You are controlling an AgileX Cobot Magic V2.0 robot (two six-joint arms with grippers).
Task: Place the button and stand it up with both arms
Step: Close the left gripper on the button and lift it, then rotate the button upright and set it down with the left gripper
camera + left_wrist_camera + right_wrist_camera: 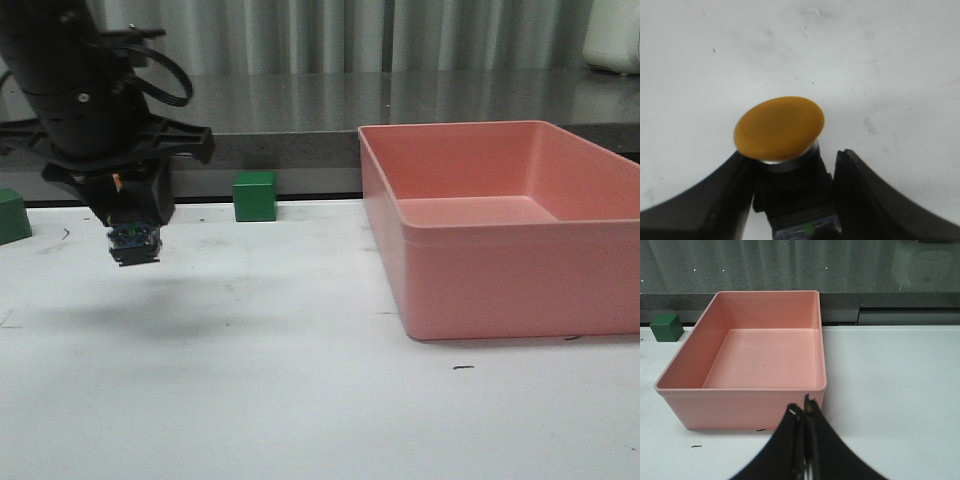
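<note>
My left gripper is pointing down, so the button's base (134, 241) faces back toward me. Next, I tilt the gripper level before I put the button's base down on the white table (143, 312).
My left gripper (792, 167) is shut on the button (779, 127), with its dark fingers (865, 195) on either side of the black body. The yellow cap and silver collar stick out past the fingertips, over the white table. In the front view the left gripper (135, 225) hangs at the left, a little above the table, with the button's dark body (134, 246) showing at its tip and a shadow beneath; the cap is mostly hidden there. My right gripper (803, 412) is shut and empty, just in front of the pink bin, and is out of the front view.
A large empty pink bin (500, 290) stands on the right of the table; its near wall (740, 405) faces the right gripper. One green cube (255, 195) sits at the back centre, also in the right wrist view (667, 327). Another green cube (12, 217) is at the far left edge.
</note>
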